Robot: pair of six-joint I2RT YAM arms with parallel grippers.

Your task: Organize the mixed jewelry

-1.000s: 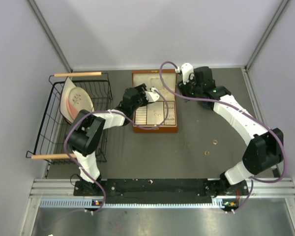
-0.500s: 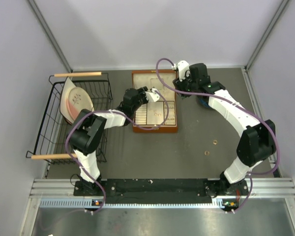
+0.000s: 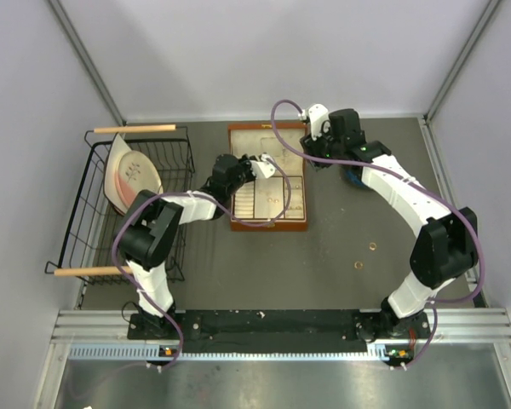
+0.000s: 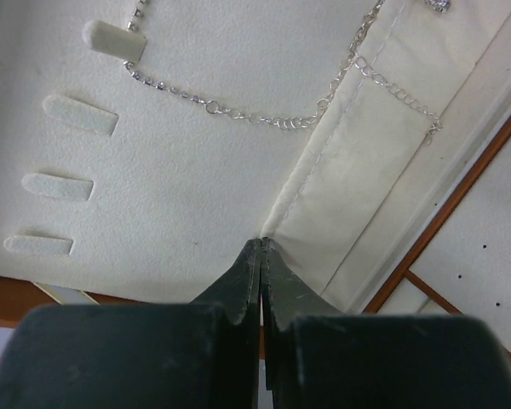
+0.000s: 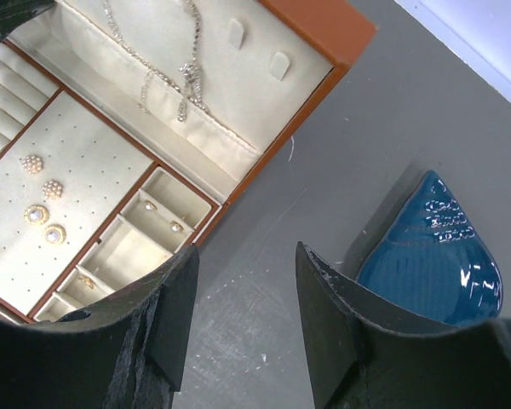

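Observation:
I should back my left gripper away, open its fingers and straddle the pocket's edge [image 4: 288, 194] again, because the closed fingers pinch only a sliver of the cloth pocket's edge [image 4: 278, 218] at their very tips.
The thin silvery chain necklace [image 4: 238, 117] lies across the cream lining of the brown wooden box's raised lid [image 3: 266, 130]. My left gripper [image 4: 262, 244] is shut just below the chain, its tips pressed against the seam of the lid's cloth pocket, with only a sliver of the pocket's edge between them. From above, that gripper [image 3: 268, 162] sits over the box's middle. My right gripper [image 5: 245, 264] stands open above bare grey table beside the box's right wall [image 5: 277, 158]. Two tiny gold rings [image 3: 372, 247] [image 3: 358, 265] lie on the table at the right, far from both grippers.
The box's tray holds pearl and gold earrings [image 5: 38, 187] and small studs [image 5: 162, 215] in side compartments. A blue leaf-shaped dish [image 5: 434, 256] lies right of the box, under my right arm. A black wire basket [image 3: 85, 200] with plates [image 3: 132, 175] stands at the left.
My left gripper has closed its jaws against the lid lining. My right arm swung left towards the box's back right corner, then held still.

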